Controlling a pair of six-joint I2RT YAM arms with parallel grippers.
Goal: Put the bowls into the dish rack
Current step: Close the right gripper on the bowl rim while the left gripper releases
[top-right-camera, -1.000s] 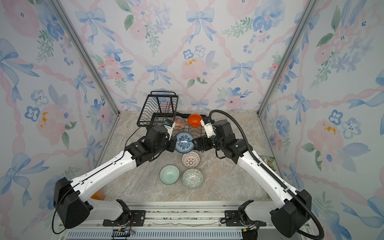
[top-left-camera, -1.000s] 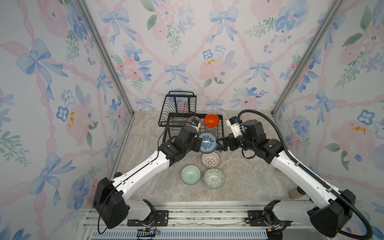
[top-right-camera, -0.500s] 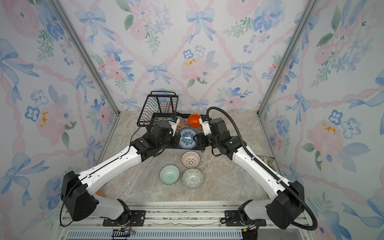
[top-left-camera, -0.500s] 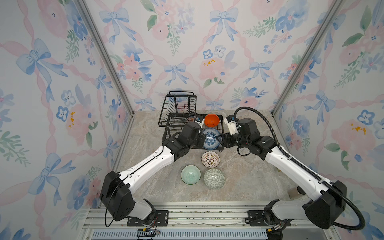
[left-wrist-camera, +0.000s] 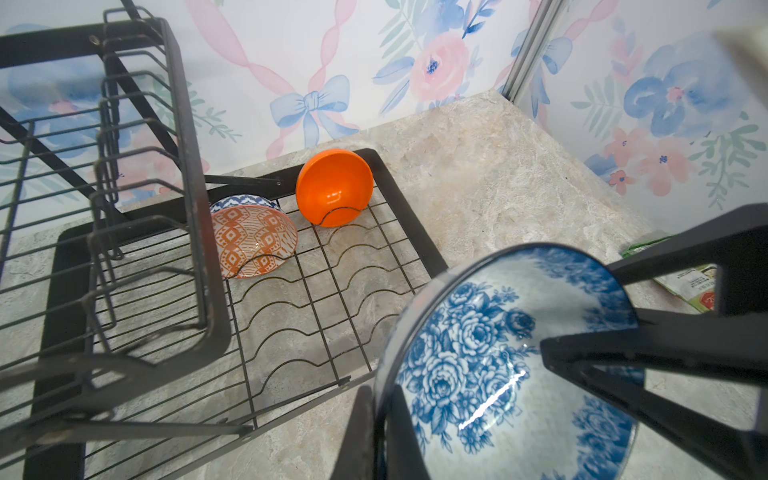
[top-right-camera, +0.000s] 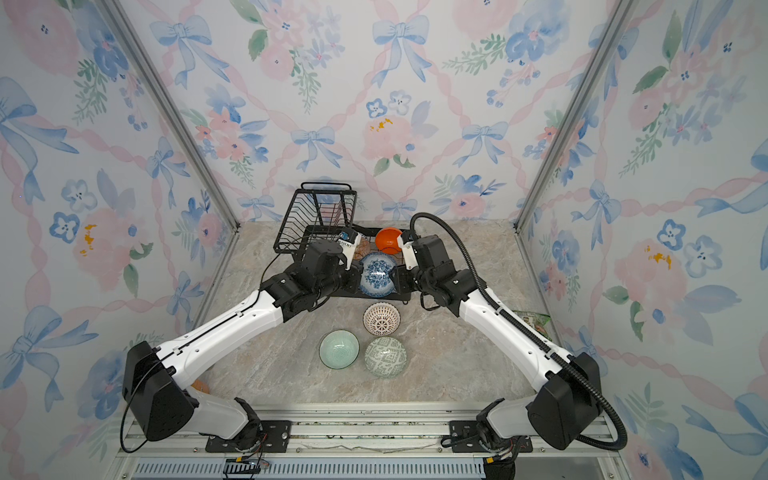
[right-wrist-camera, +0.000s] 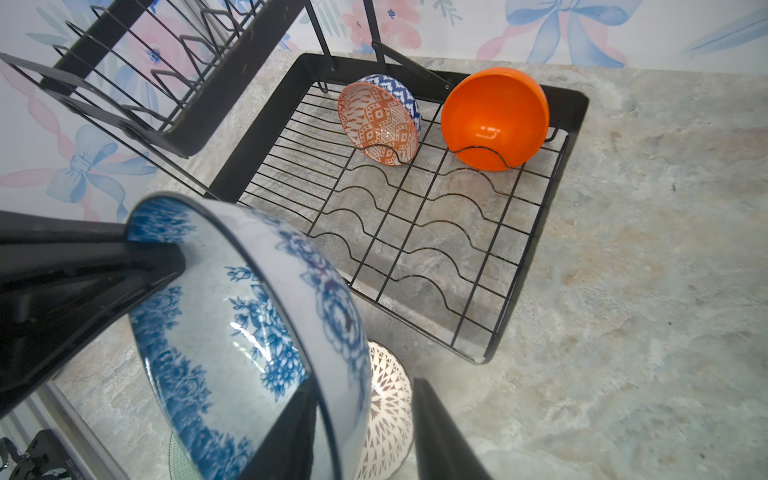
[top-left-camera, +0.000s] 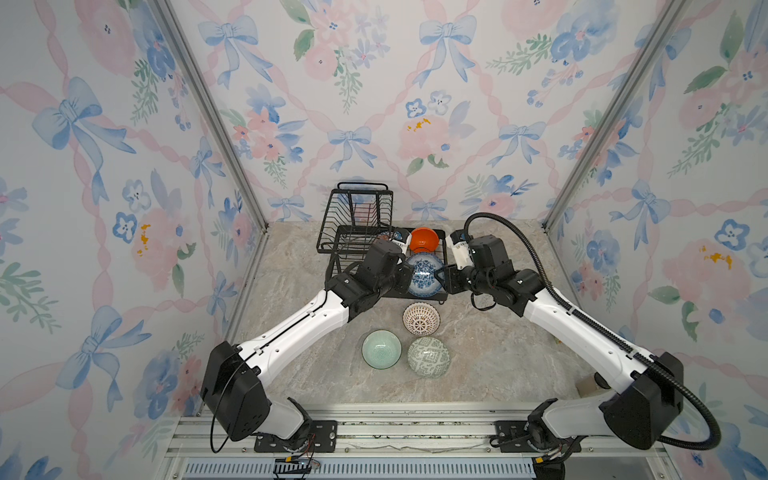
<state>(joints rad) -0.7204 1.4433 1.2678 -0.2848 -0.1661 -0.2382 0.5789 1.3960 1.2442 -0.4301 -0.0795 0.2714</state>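
I should use my right gripper to take the blue floral bowl by its opposite rim (top-left-camera: 440, 264) and load it next to the orange bowl, because the basket level (top-left-camera: 352, 228) crowds my left gripper.
A blue floral bowl (top-left-camera: 424, 274) (top-right-camera: 376, 276) hangs tilted on edge over the front of the black dish rack (top-left-camera: 353, 216) (left-wrist-camera: 415, 216). My left gripper (top-left-camera: 409, 277) (left-wrist-camera: 376, 399) is shut on its rim. My right gripper (top-left-camera: 440, 278) (right-wrist-camera: 361, 384) straddles the opposite rim, the inner finger on the bowl (right-wrist-camera: 249, 332) and the outer finger a gap away. An orange bowl (left-wrist-camera: 334, 187) (right-wrist-camera: 494, 118) and a red-orange patterned bowl (left-wrist-camera: 253, 241) (right-wrist-camera: 378, 124) stand in the rack's far slots. On the table lie lattice (top-left-camera: 421, 318), mint (top-left-camera: 381, 349) and grey-green (top-left-camera: 429, 356) bowls.
The rack's raised basket tier (top-right-camera: 320, 216) stands at the back left, close to my left wrist. A green packet (top-right-camera: 532, 322) (left-wrist-camera: 685, 282) lies by the right wall. The rack's near slot rows (right-wrist-camera: 415, 232) hold nothing. Walls close the table on three sides.
My left arm has carried the blue floral bowl back, up over the rack's front. My right gripper has narrowed from wide open around the bowl's rim. The left grip is unchanged.
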